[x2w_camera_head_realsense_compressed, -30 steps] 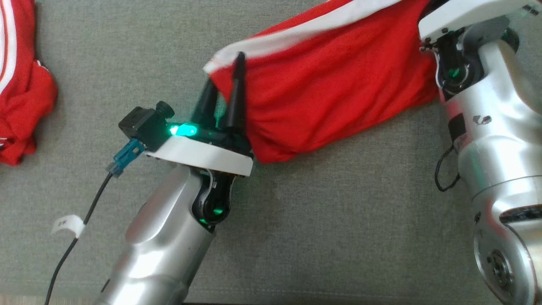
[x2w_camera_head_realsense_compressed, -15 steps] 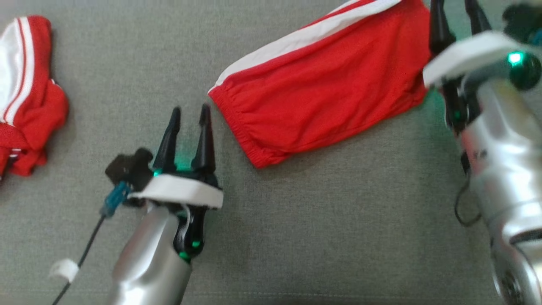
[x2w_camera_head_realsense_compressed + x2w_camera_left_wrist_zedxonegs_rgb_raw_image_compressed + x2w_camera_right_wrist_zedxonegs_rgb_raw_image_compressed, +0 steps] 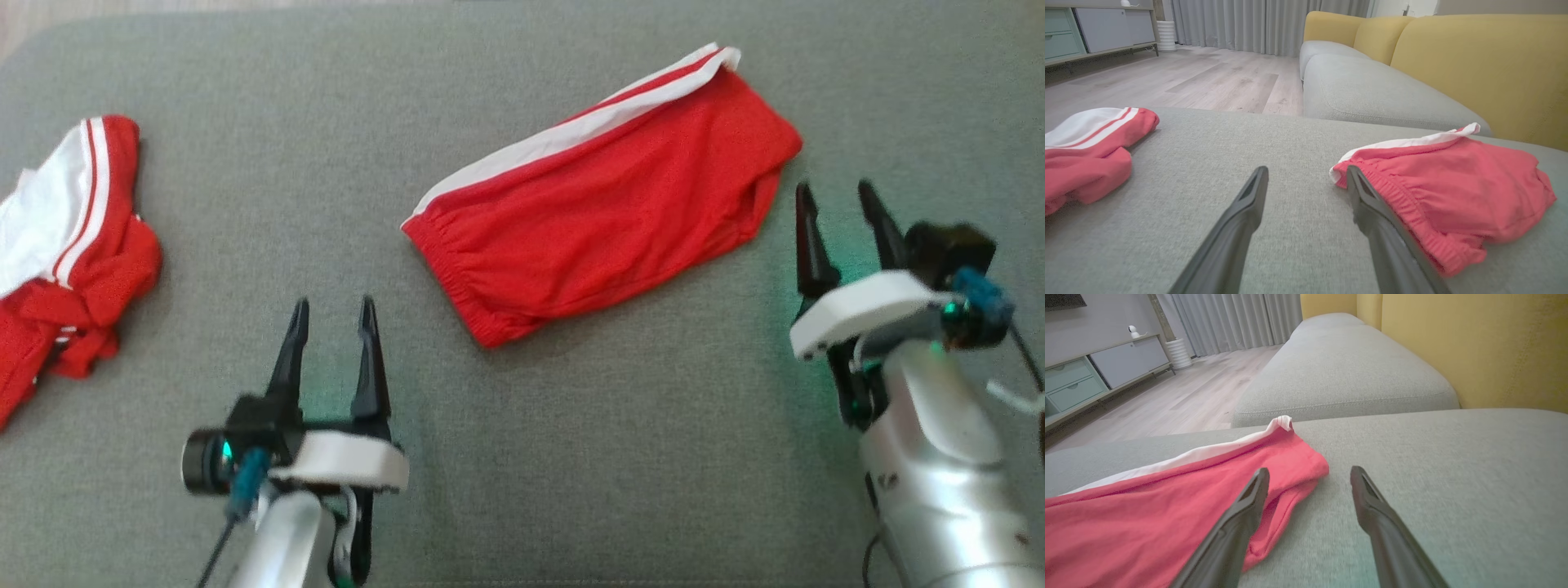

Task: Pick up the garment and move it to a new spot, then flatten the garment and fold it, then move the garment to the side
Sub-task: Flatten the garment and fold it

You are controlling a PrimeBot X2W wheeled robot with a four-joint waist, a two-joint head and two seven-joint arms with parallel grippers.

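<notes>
The long, flat red garment has soft wrinkles [image 3: 482,263] running through it, so I expect it to double over into a compact square when I fold its end [image 3: 771,155] across.
A folded red garment [image 3: 604,220] with a white side stripe and a gathered edge lies flat on the grey cushion [image 3: 571,457], free of both grippers. In the left wrist view this garment [image 3: 1453,192] lies just right of my open left gripper [image 3: 1307,169]. My left gripper [image 3: 333,304] stands near the garment's lower left corner, apart from it. My right gripper [image 3: 834,189] is open beside its right end, and its left finger overlaps the cloth [image 3: 1147,510] in the right wrist view. A crumpled red garment with a white, red-striped part [image 3: 73,237] lies at the far left.
The grey cushion spreads wide around both garments. Beyond it is another grey seat [image 3: 1372,90] with a yellow backrest [image 3: 1474,61]. Wooden floor [image 3: 1188,81] and a low cabinet [image 3: 1086,375] lie further off to the left.
Both grippers have opened, let go of the folded garment and drawn back toward the near edge. The garment now lies flat. The head camera has also shifted.
</notes>
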